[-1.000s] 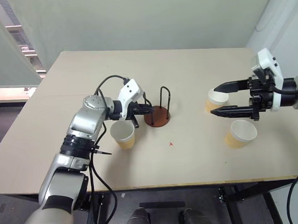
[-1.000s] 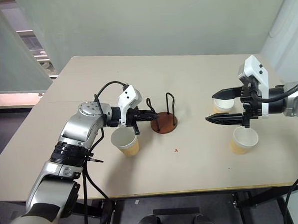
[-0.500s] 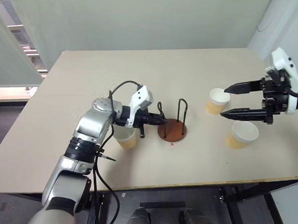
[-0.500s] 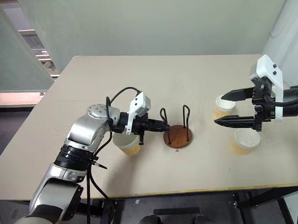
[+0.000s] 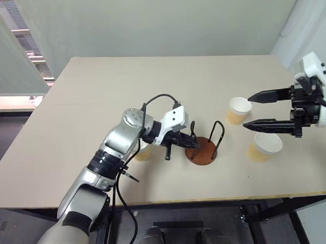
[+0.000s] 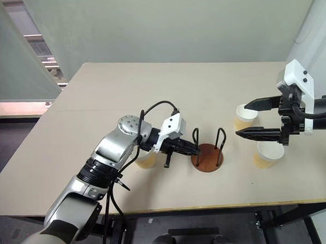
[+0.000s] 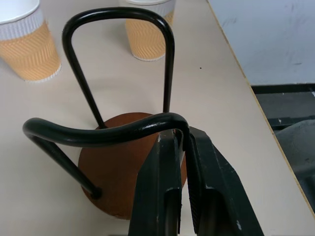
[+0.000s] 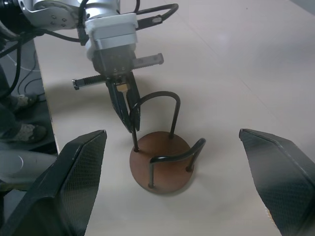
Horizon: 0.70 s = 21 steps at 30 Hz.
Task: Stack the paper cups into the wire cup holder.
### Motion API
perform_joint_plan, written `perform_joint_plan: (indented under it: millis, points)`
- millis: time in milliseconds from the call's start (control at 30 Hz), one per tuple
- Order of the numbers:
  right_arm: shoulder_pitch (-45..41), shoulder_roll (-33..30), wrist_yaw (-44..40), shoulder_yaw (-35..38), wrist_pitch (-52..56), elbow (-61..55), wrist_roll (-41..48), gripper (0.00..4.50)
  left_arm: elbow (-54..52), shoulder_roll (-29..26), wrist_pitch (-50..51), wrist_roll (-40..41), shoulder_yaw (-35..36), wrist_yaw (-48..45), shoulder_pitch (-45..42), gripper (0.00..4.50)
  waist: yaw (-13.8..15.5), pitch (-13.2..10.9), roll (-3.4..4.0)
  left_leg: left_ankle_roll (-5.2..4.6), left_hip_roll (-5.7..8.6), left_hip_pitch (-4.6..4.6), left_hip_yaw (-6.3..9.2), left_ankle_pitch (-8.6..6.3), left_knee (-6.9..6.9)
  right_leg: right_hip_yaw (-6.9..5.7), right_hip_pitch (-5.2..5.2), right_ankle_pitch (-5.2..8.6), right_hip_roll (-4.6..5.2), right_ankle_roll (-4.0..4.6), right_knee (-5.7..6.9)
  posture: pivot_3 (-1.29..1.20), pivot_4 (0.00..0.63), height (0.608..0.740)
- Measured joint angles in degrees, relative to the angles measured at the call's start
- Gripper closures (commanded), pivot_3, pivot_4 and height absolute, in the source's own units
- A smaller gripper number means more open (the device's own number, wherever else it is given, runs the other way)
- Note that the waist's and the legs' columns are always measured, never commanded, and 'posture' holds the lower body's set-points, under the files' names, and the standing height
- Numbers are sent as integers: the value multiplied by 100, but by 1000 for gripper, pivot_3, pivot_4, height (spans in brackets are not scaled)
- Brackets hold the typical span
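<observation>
I expect the farther paper cup (image 5: 238, 111) to sit upright between the wire loops (image 5: 206, 137) when I lower it in, because the loops stand about a cup's width apart.
The wire cup holder (image 5: 203, 153), a reddish-brown disc with two black wire loops, stands near the middle of the table. My left gripper (image 5: 191, 144) is shut on the near wire loop (image 7: 170, 120). One paper cup (image 5: 144, 153) sits partly hidden behind my left arm. Two more paper cups stand upright to the right, one farther back (image 5: 238, 110) and one nearer (image 5: 264, 146). My right gripper (image 5: 246, 111) hovers open above and between those two, holding nothing. In the right wrist view the holder (image 8: 160, 162) lies between my right fingers (image 8: 74, 187).
The tan table (image 5: 96, 103) has its near edge (image 5: 172, 201) just below the holder and its right edge close to the nearer cup. A grey wall stands behind, and the floor drops off at the left.
My left gripper has dragged the holder to the right and toward the near edge, closer to the two right-hand cups. The right gripper has stayed open and almost still.
</observation>
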State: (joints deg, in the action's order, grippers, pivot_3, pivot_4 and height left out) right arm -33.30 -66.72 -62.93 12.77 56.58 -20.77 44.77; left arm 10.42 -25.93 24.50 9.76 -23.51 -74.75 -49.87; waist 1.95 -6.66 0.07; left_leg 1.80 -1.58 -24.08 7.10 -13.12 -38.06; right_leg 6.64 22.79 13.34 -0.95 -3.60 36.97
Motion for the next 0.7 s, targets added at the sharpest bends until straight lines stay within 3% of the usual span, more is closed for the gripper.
perform_joint_plan:
  millis: [167, 333, 700]
  points:
    - [-2, -119, -68, -108, -252, 140, -217, 0, -19, -252, -68, -460, -306, 126, 357, 2288, -6, 0, 2, 1, -2, -5, -3, -2, 5, 1, 10, 3, -1, 2, 0, 0, 150, 740]
    - [-375, -77, -195, -787, -765, 690, -774, 0, -550, -579, 69, -359, -6, 115, 376, 624, -14, 1, 3, -4, -2, -7, -4, -4, 9, -1, 17, 2, -1, 2, 2, 0, 150, 740]
    - [-1806, 660, -770, -2631, -2211, 2738, -2758, 0, -1324, -819, 1111, 712, 1466, 538, 149, 624, -23, 1, 4, -22, -6, -20, 5, -15, 9, -5, 34, -4, 6, 8, 3, 0, 150, 740]
